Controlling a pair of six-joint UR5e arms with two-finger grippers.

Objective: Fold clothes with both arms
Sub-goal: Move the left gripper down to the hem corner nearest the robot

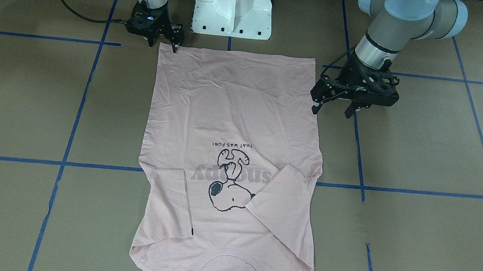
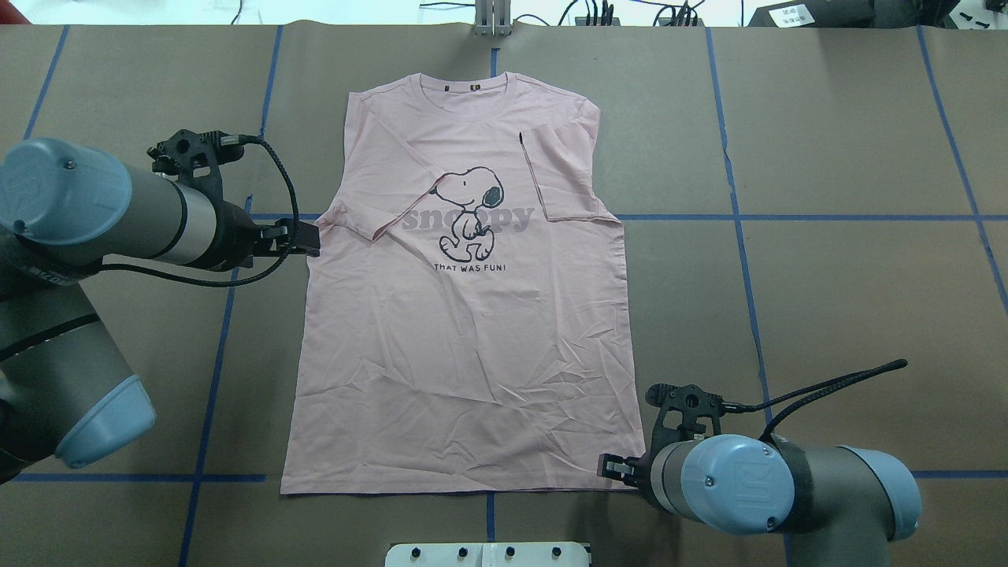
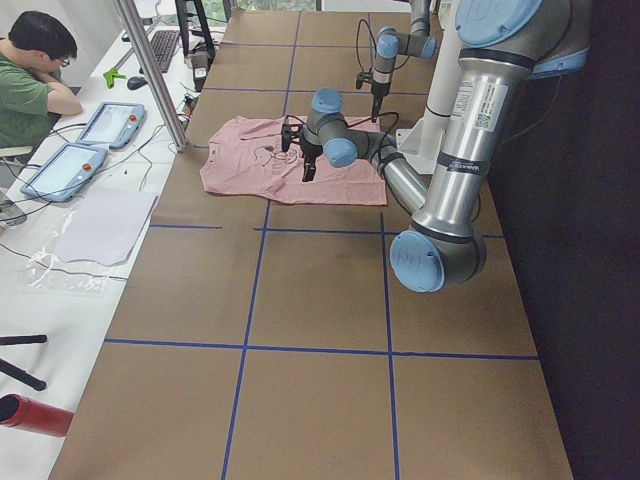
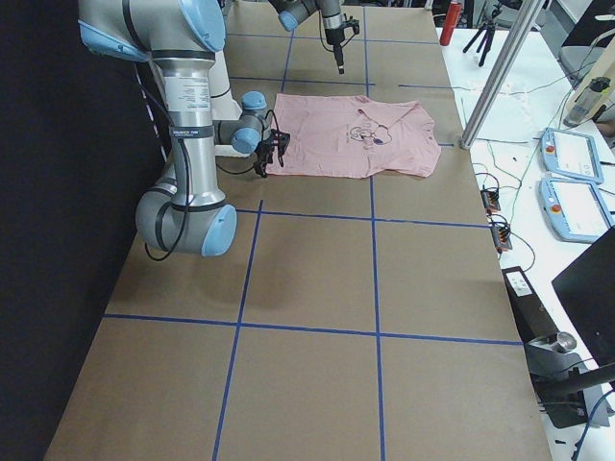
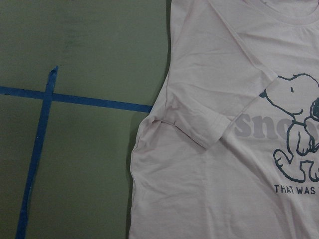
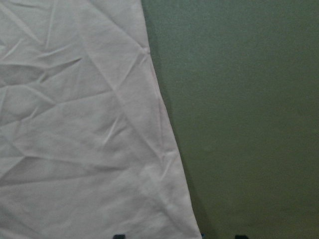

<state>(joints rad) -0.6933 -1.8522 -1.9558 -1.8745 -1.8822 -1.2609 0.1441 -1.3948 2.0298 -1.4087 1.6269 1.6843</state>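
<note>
I expect the hem to cover the Snoopy print and leave the collar showing when I fold it over, because a long plain part of the cloth lies between the hem and the print.
The pale pink Snoopy T-shirt lies flat and face up on the brown table, collar far from the robot, hem near it. Both short sleeves are folded inward over the front. My left gripper is open and empty, just off the shirt's side edge below the folded sleeve. My right gripper is open and empty at the hem corner; in the right wrist view its two fingertips straddle the shirt's edge. In the overhead view the left gripper and right gripper sit beside opposite edges.
The white pedestal base stands just behind the hem. Blue tape lines cross the table. A seated person and tablets are at a side bench beyond the collar end.
</note>
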